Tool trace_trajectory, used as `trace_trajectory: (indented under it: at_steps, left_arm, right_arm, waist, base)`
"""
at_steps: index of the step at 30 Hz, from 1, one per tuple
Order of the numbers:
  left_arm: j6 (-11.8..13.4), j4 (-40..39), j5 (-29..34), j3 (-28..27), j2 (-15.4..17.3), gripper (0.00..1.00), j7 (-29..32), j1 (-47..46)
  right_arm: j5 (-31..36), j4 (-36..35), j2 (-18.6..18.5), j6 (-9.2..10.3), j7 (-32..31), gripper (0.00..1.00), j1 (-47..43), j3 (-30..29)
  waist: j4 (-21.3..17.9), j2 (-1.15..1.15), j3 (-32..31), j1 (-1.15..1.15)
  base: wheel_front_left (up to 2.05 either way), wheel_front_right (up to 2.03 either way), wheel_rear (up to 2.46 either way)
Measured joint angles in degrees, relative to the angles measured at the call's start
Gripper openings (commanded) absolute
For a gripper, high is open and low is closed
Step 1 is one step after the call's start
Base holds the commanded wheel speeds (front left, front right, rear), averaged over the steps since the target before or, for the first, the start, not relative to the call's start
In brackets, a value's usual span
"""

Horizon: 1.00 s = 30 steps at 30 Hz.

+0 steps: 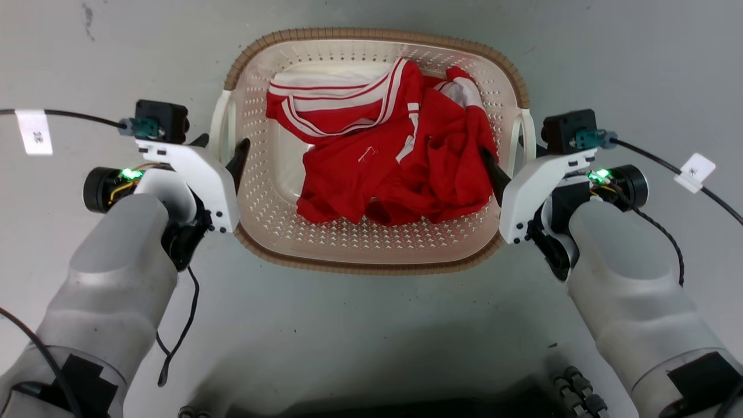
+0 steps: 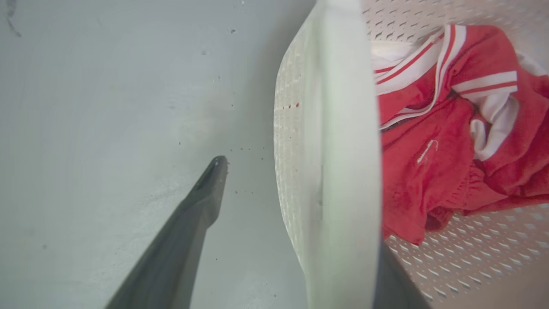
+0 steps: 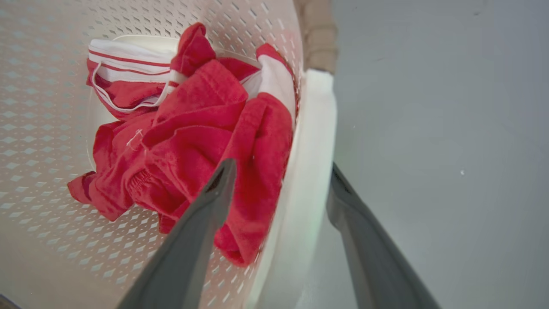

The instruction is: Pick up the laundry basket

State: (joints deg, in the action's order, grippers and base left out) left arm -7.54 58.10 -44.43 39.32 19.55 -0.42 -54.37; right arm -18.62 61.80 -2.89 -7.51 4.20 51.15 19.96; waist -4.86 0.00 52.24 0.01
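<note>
The red and white clothes (image 1: 400, 160) are slumped well inside the perforated walls (image 1: 369, 242), so they will stay in place and come along when the robot lifts the laundry basket.
The laundry basket (image 1: 371, 33), cream with perforated walls and a brown woven-look rim, sits on the grey floor straight ahead. Red and white clothes (image 1: 395, 162) lie in it. My left gripper (image 1: 223, 142) is open astride the basket's white left handle (image 2: 339, 128), one finger (image 2: 206, 193) outside with a wide gap and the other inside by the wall. My right gripper (image 1: 504, 148) is open astride the right handle (image 3: 309, 171). Its inner finger (image 3: 214, 197) hangs over the red clothes (image 3: 193, 141), and its outer finger (image 3: 351, 214) lies close against the handle's outside.
Bare grey floor (image 1: 638, 58) surrounds the basket. Black cables with white tags (image 1: 33, 132) (image 1: 693, 172) trail from both wrists. My dark base (image 1: 371, 406) edges the bottom of the head view, well short of the basket's near rim (image 1: 371, 268).
</note>
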Motion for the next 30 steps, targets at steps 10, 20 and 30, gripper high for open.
trace_trajectory:
  at_steps: [10, 20, 30]
  left_arm:
    - [-0.1, -0.7, -7.0, 5.1, 0.7, 0.0, 2.2, -2.1]
    - [0.0, -0.7, -12.5, 10.7, 0.6, 0.0, 3.8, -2.0]
    - [0.2, 0.1, -19.8, 15.2, -1.4, 0.0, 11.0, 0.9]
  right_arm:
    - [-6.4, 4.1, 0.5, 0.2, -1.9, 0.0, 4.2, 5.6]
    - [-9.9, 7.7, 0.5, 0.19, -2.0, 0.0, 4.5, 8.6]
    - [-13.4, 10.1, 0.0, 0.19, -9.4, 0.0, 2.3, 11.3]
  waist:
    - [0.3, 0.0, 1.6, 0.0]
    - [0.7, 0.0, -1.6, -0.01]
    - [1.9, 0.0, -10.7, -0.01]
  base:
    - [0.0, 0.0, 0.0]
    - [0.0, 0.0, 0.0]
    - [0.0, 0.0, 0.0]
